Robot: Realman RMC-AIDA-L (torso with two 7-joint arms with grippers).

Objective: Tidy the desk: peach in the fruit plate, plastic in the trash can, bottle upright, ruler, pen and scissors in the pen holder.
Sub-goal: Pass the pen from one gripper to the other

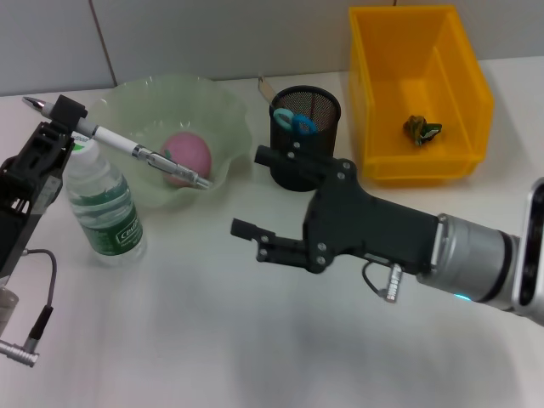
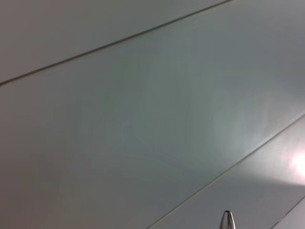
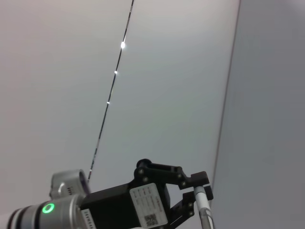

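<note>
The pen's silver half (image 1: 172, 167) sticks out toward the open fingers, so the robot's right gripper should now go toward the silver end (image 1: 201, 181) and close once the fingers are on both sides of it.
My left gripper (image 1: 70, 117) is raised at the far left, shut on a white and silver pen (image 1: 140, 153) that slants over the bottle and the plate. The pen's tip (image 2: 228, 220) shows in the left wrist view. The clear bottle (image 1: 106, 208) stands upright below it. A pink peach (image 1: 189, 153) lies in the green fruit plate (image 1: 225, 110). The black mesh pen holder (image 1: 316, 109) holds blue-handled scissors (image 1: 295, 121) and a ruler (image 1: 265, 87). A plastic wrapper (image 1: 422, 129) lies in the yellow trash can (image 1: 463, 81). My right gripper (image 1: 253, 191) hangs open in front of the pen holder, holding nothing.
The right arm's dark body (image 1: 382, 229) spans the table's right half, in front of the yellow bin. A cable and connector (image 1: 30, 340) hang at the left edge. The right wrist view shows the wall and the left gripper (image 3: 190, 188) with the pen.
</note>
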